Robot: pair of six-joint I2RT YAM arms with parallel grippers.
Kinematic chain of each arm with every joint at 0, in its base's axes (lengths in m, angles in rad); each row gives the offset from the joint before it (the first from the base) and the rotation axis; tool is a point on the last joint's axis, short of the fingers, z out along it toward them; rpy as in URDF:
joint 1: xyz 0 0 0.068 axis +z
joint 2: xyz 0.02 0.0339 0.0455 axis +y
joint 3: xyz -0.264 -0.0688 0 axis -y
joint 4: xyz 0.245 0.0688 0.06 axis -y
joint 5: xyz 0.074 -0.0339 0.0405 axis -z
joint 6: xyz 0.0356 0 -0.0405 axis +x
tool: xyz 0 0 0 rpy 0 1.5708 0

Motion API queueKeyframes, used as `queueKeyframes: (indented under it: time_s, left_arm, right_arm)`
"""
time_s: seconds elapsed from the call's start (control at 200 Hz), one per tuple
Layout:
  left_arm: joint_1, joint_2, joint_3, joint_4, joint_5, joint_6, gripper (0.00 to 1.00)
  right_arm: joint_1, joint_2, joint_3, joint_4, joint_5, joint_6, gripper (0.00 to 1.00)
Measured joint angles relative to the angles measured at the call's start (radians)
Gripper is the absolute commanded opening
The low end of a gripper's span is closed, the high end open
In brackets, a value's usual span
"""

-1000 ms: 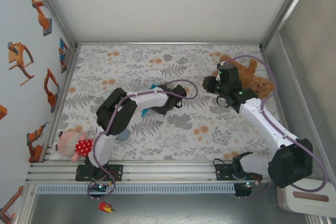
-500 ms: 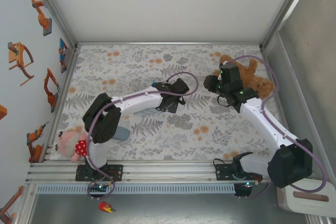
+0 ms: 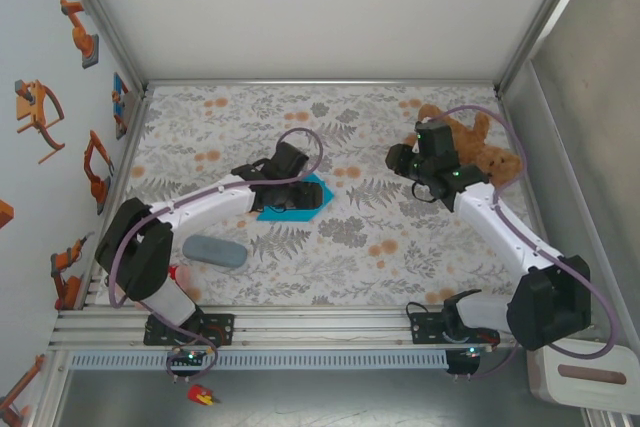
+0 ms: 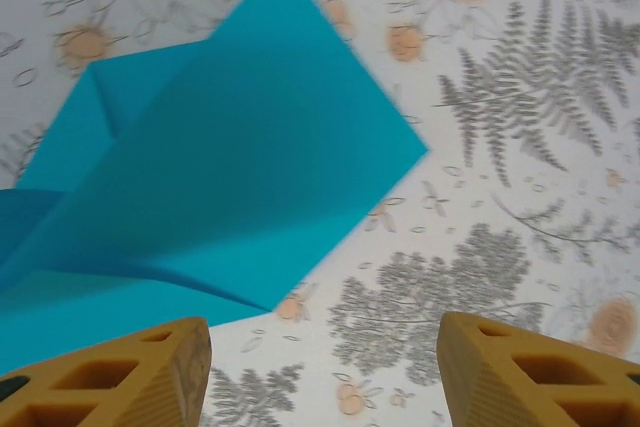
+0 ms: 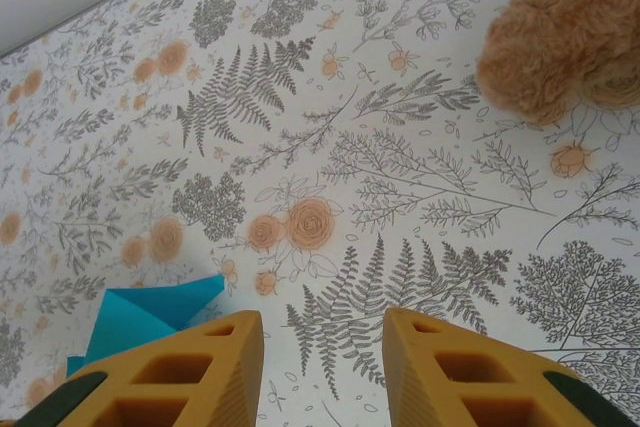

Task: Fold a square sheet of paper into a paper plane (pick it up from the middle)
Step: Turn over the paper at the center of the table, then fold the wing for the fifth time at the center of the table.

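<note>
The turquoise paper's folded layers [image 4: 108, 112] spread apart below my left gripper, so next my right gripper steadies the broad point [image 4: 395, 155] while my left gripper takes the other end.
The turquoise sheet of paper [image 3: 297, 198] lies flat on the flowered table, folded into layered flaps with a broad point toward the right, not a narrow paper plane. In the left wrist view the paper [image 4: 230, 167] shows creases and lies just ahead of my left gripper [image 4: 325, 367]. That gripper is open, with bare tablecloth between its yellow fingers [image 4: 120, 372]. From above, the left gripper [image 3: 283, 175] hovers over the paper's middle. My right gripper [image 3: 398, 162] is open and holds nothing, well right of the paper. In the right wrist view the right gripper [image 5: 322, 367] has a paper corner [image 5: 150, 312] at its left.
A brown teddy bear [image 3: 482, 152] sits at the back right, close behind the right wrist, and its fur [image 5: 560, 42] shows top right in the right wrist view. A grey-blue oblong case [image 3: 214, 250] lies near the left front. Metal frame rails border the table.
The left arm has swung left and pulled its elbow back, uncovering the paper and the grey-blue case. Its jaws have opened wider. The right arm has barely moved.
</note>
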Motion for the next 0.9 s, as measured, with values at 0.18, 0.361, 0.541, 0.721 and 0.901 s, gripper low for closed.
queueKeyframes:
  time_s: [0.18,0.361,0.541,0.721,0.901]
  left_arm:
    - [0.048,0.005,-0.035,0.014,0.011,0.001,0.61]
    - [0.131,0.057,-0.046,0.068,0.053,0.005,0.60]
    - [0.177,0.146,-0.030,0.108,0.098,0.013,0.59]
    - [0.206,0.170,-0.027,0.131,0.122,0.015,0.58]
    - [0.224,0.185,-0.027,0.166,0.157,0.005,0.51]
  right_arm:
    - [0.000,0.023,0.000,0.007,-0.019,0.005,0.35]
    - [0.000,0.030,0.000,0.007,-0.039,0.015,0.35]
    - [0.000,0.036,0.000,0.008,-0.050,0.018,0.35]
    - [0.000,0.039,0.000,0.008,-0.062,0.019,0.35]
    - [-0.001,0.072,-0.002,0.026,-0.103,0.037,0.34]
